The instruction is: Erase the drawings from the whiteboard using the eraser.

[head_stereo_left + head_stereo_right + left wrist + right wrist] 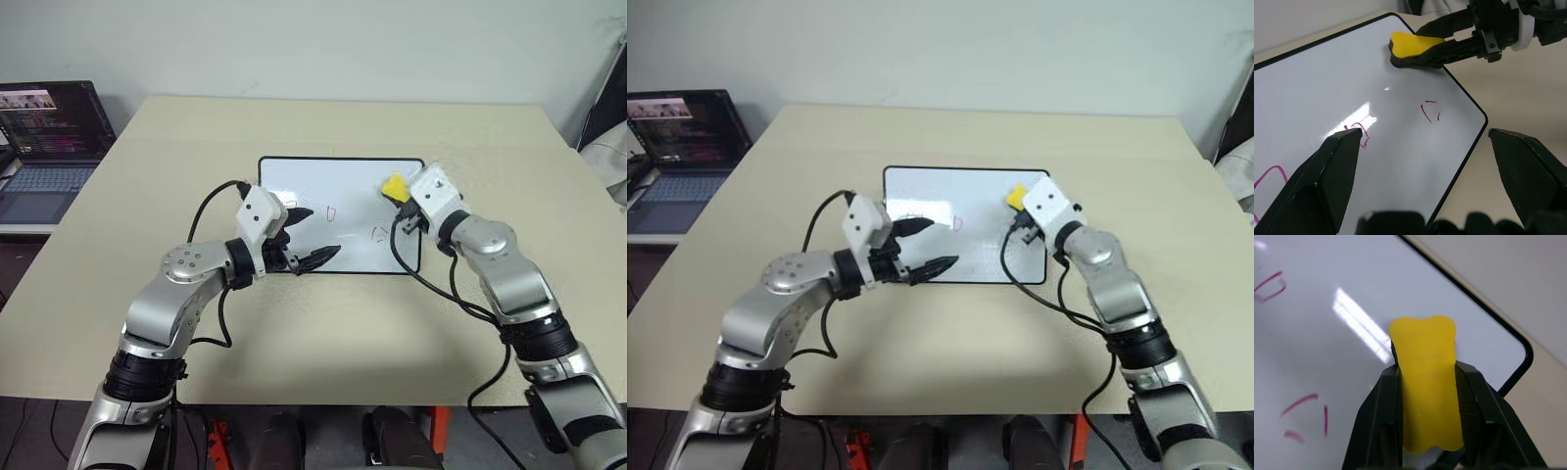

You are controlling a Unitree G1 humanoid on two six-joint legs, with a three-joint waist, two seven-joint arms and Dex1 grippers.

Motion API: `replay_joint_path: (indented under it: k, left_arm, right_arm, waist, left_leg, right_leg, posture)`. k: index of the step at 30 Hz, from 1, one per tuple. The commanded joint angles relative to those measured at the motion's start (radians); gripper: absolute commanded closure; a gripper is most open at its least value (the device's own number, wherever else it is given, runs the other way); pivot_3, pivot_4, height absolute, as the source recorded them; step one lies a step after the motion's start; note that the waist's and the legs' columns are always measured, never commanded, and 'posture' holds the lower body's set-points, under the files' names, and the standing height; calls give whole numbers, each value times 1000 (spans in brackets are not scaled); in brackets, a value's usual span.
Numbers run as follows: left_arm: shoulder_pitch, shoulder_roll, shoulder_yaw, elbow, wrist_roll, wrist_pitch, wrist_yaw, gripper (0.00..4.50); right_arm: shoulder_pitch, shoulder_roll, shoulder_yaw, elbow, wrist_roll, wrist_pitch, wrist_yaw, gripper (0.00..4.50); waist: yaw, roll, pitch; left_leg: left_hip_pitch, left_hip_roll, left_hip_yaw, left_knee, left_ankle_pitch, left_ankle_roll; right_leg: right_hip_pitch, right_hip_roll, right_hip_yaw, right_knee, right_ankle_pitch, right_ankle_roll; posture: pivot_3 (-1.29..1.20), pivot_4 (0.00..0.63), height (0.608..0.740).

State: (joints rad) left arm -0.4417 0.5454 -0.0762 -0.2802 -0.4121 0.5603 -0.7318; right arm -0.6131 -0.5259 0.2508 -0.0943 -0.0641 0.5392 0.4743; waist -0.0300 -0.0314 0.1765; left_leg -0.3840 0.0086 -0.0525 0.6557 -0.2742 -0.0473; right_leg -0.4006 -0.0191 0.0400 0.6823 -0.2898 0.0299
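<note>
The eraser is past the short reddish strokes, over clean board, so next my right gripper brings it back to the whiteboard's near edge [398, 272] and wipes across them.
The whiteboard [338, 181] lies flat in the middle of the table, black-framed and glossy. Thin reddish drawings show on it: a small loop [331, 212] near the centre and a few short strokes [1430, 110] toward its near right corner. My right gripper [398, 192] is shut on the yellow eraser [1427, 382], whose dark underside rests at the board's far right part, near the edge. Over the board's near left part my left gripper [324, 231] hangs open, holding nothing, its fingertips [1342, 147] spread wide above the white surface.
The beige table [294, 333] has bare room on all sides of the board. An open laptop [49, 137] sits on a lower stand beyond the table's left edge. Pale fabric [607, 157] lies off the right edge. Black cables hang from both wrists.
</note>
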Motion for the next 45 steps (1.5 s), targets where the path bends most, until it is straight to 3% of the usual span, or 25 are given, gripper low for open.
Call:
replay_joint_path:
  k: [1,7,16,23,33,38,45]
  left_arm:
    - [-17,-10,1,-29,1,-17,-3,0]
    - [-17,-11,-1,-36,-3,-11,-6,0]
    - [6,-8,10,-40,-4,-3,0,0]
    - [95,35,50,-54,-13,-7,-14,0]
    - [240,93,42,-72,-4,-57,-90,0]
    - [226,94,34,-30,9,-82,-115,0]
    - [224,89,24,2,28,-122,-133,0]
  right_arm:
    - [0,5,20,8,-34,24,14,3378]
    - [-68,89,-57,88,-72,-32,-128,3379]
    - [29,92,-33,-9,-19,61,-5,3380]
    - [73,140,-189,-161,104,52,-5,3380]
    - [453,-99,-299,-566,330,256,206,3380]
    - [506,-149,-277,-618,342,282,192,3380]
    - [486,-137,-233,-607,318,277,132,3380]
  waist:
    - [-3,0,0]
    - [-5,0,0]
    - [-2,0,0]
    - [-2,1,1]
    - [8,1,1]
    - [-5,2,1]
    - [0,1,1]
  left_leg:
    - [1,0,0,1,0,0]
    - [2,1,0,5,0,1]
    - [2,1,0,6,0,1]
    - [2,2,0,6,0,1]
    - [-1,0,-2,5,-2,3]
    - [4,2,1,5,-2,3]
    - [4,1,0,6,-2,3]
  right_leg:
    - [2,0,0,0,0,0]
    - [4,2,0,0,5,1]
    - [5,3,1,-1,5,2]
    - [4,2,1,-1,5,2]
    - [5,-1,0,-4,3,2]
    - [7,1,0,-2,3,3]
    - [7,4,1,-3,3,3]
  posture:
    - [0,150,740]
    - [0,150,740]
    - [0,150,740]
    - [0,150,740]
    - [0,150,740]
    - [0,150,740]
    - [0,150,740]
